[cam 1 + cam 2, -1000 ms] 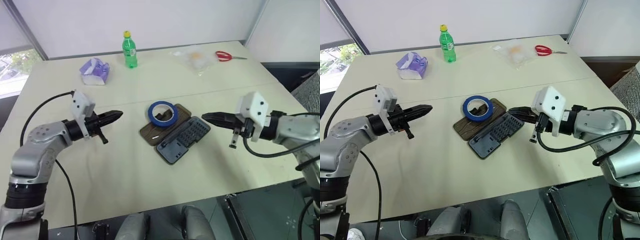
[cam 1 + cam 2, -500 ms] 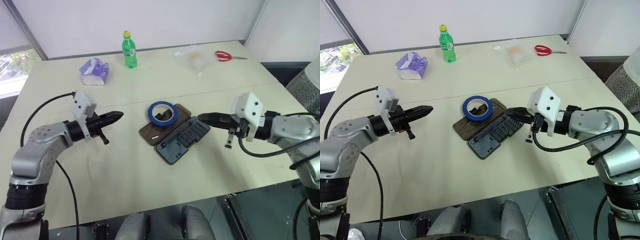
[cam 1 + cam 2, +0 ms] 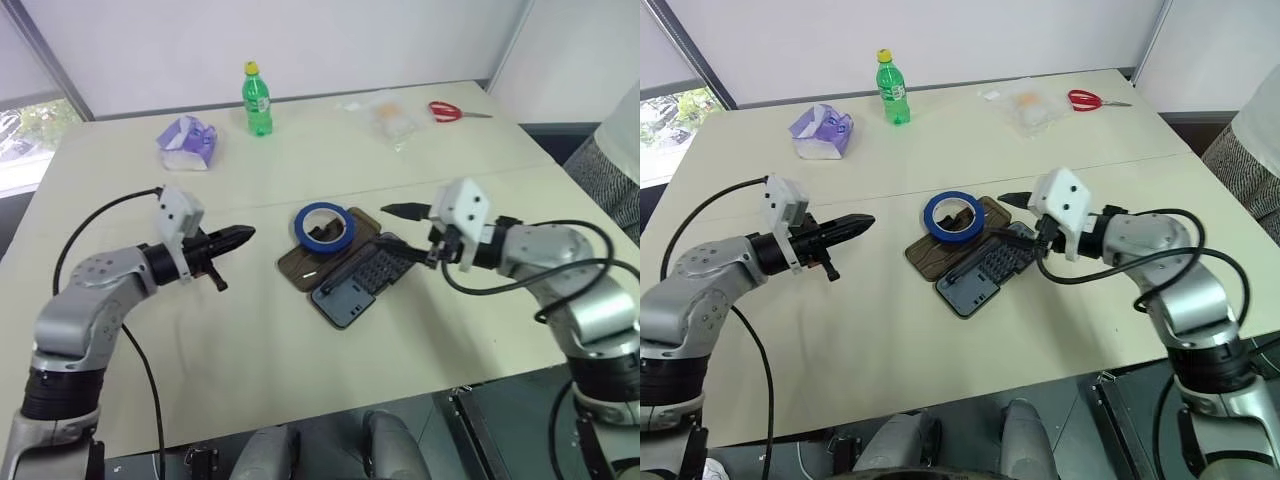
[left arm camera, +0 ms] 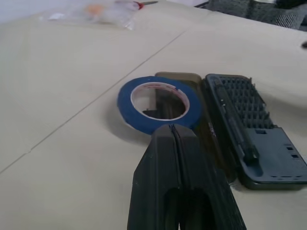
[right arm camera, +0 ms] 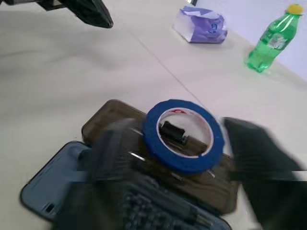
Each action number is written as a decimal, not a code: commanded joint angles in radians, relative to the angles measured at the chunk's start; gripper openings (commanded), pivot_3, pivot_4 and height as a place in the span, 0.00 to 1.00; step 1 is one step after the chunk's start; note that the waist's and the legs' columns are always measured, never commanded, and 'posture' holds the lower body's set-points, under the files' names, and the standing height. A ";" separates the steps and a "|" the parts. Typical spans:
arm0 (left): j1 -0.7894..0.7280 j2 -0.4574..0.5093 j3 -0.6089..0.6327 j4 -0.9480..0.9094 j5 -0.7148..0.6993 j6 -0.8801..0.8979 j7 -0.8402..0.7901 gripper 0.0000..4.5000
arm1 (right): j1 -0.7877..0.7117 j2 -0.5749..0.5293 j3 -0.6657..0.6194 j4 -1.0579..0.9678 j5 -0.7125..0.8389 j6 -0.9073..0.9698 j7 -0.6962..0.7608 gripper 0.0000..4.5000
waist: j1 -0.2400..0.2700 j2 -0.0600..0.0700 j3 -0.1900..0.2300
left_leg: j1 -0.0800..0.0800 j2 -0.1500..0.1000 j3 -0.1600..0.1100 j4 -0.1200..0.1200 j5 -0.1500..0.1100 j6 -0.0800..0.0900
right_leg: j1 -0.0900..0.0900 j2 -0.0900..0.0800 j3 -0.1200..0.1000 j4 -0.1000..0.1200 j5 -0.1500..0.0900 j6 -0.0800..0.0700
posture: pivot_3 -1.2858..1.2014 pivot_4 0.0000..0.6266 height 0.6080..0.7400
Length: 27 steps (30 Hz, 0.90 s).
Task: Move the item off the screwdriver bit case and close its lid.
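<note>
My right gripper's open fingers face the tape roll's opening (image 3: 325,225), so I keep moving in until one finger goes into the opening, then close on the tape roll.
The blue tape roll (image 3: 322,246) lies flat on the smoky-brown lid (image 3: 298,266) of the open screwdriver bit case, mid-table. The dark grey bit tray (image 3: 362,284) lies beside the lid, nearer the front edge. My right gripper (image 3: 396,228) is open at the case's right end, one finger (image 3: 400,210) above the lid's far corner, the other over the tray. In the right wrist view the tape roll (image 5: 184,165) sits between its blurred fingers. My left gripper (image 3: 243,236) is shut and empty, pointing at the tape roll from the left, a short gap away.
A green bottle (image 3: 257,100), a purple tissue pack (image 3: 188,142), a clear plastic bag (image 3: 390,118) and red scissors (image 3: 450,110) stand along the table's far side. A person's clothing (image 3: 620,140) shows at the right edge.
My right gripper has moved left up to the case's right end and gone from shut to open. My left gripper has stayed shut and moved slightly right.
</note>
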 commanded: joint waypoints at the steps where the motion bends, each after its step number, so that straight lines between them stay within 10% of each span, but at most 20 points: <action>1: -0.021 0.005 0.007 -0.026 0.010 -0.015 0.007 0.00 | -0.074 0.057 0.058 0.064 -0.055 -0.043 -0.001 0.98 | -0.002 0.000 0.000 | 0.000 0.000 0.000 0.000 0.000 0.000 | 0.000 0.000 0.000 0.000 0.000 0.000 | 0.52 0.24 1.00; 12: -0.001 0.001 0.015 -0.045 0.026 -0.024 0.040 0.00 | -0.296 0.324 0.263 0.499 -0.295 -0.081 -0.077 0.98 | -0.026 0.000 0.000 | -0.002 0.000 0.000 -0.001 0.001 -0.001 | -0.004 0.000 0.000 0.002 0.000 0.000 | 0.52 0.24 1.00; 27: 0.041 -0.003 0.020 -0.060 0.057 -0.054 0.068 0.00 | -0.357 0.382 0.351 0.722 -0.490 -0.082 -0.084 0.93 | -0.029 0.000 0.000 | -0.007 -0.001 -0.001 0.000 0.001 -0.002 | -0.008 0.000 0.000 0.002 0.000 0.000 | 0.52 0.24 1.00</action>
